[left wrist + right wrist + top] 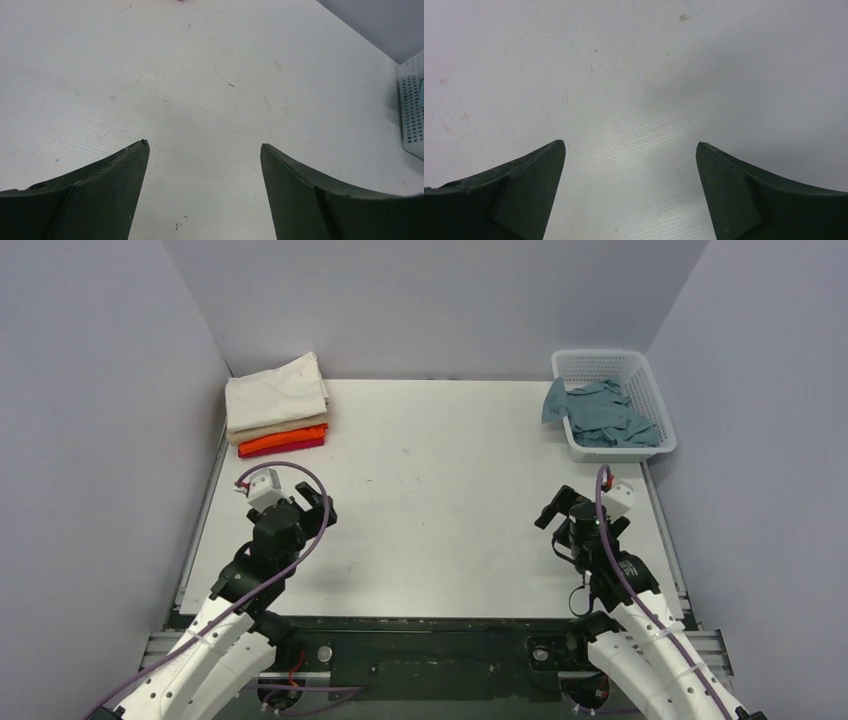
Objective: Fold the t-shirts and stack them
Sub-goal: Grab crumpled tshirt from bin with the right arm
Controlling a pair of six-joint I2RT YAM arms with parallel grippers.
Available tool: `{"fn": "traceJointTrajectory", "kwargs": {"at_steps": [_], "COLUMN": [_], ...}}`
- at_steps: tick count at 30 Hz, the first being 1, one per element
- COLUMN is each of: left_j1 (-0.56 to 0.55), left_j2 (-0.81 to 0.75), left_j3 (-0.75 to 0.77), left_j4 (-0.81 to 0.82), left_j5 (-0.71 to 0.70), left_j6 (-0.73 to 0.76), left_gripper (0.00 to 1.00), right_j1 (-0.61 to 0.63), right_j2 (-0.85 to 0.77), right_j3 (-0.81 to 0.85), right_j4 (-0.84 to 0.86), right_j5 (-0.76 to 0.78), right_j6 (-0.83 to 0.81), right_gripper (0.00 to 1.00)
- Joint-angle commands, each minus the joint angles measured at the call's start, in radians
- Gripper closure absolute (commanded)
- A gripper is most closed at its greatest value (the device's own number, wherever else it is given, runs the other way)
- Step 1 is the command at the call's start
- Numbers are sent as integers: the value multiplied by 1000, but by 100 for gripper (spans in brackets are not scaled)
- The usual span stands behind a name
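Observation:
The teal-blue t-shirt in the basket [608, 420] has a clear path to it from my right gripper's open fingers, so I should go on reaching until the fingers close on its folds [603, 402].
A crumpled teal-blue t-shirt [607, 415] lies in the white mesh basket [660, 390] at the back right, one corner hanging over the left rim. At the back left stands a stack of folded t-shirts: cream [276, 390] on top, tan [272, 430] below it, then orange [285, 440] and red [290, 449] at the bottom. My left gripper [313, 507] hovers open over bare table at the near left, nothing between its fingers [115, 185]. My right gripper [556, 508] hovers open at the near right, its fingers [524, 190] empty too.
Grey walls close in the white table [430, 490] on the left, back and right. A corner of the basket [412, 110] shows at the right edge of the left wrist view. The arm bases sit along the dark near edge [430, 650].

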Motion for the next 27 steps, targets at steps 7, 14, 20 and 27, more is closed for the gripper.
{"fn": "traceJointTrajectory", "kwargs": {"at_steps": [7,14,20,27], "left_j1": [1,2,5,17], "left_j2": [12,55,113,166], "left_j3": [1,5,21,32], "left_j4": [65,113,159,188], "left_j5": [-20,-26,-25,-31], "left_j6": [-4,4,19,39], "left_gripper": [8,8,8,8], "right_j1": [-78,-311,-474,-535], "right_j2": [284,785,1204,1577], "right_j3": [345,799,1216,1630], "right_j4": [11,-108,-256,-341], "right_j5": [196,60,-105,-116], "right_j6": [-39,-83,-86,-134], "right_gripper": [0,3,9,11]}}
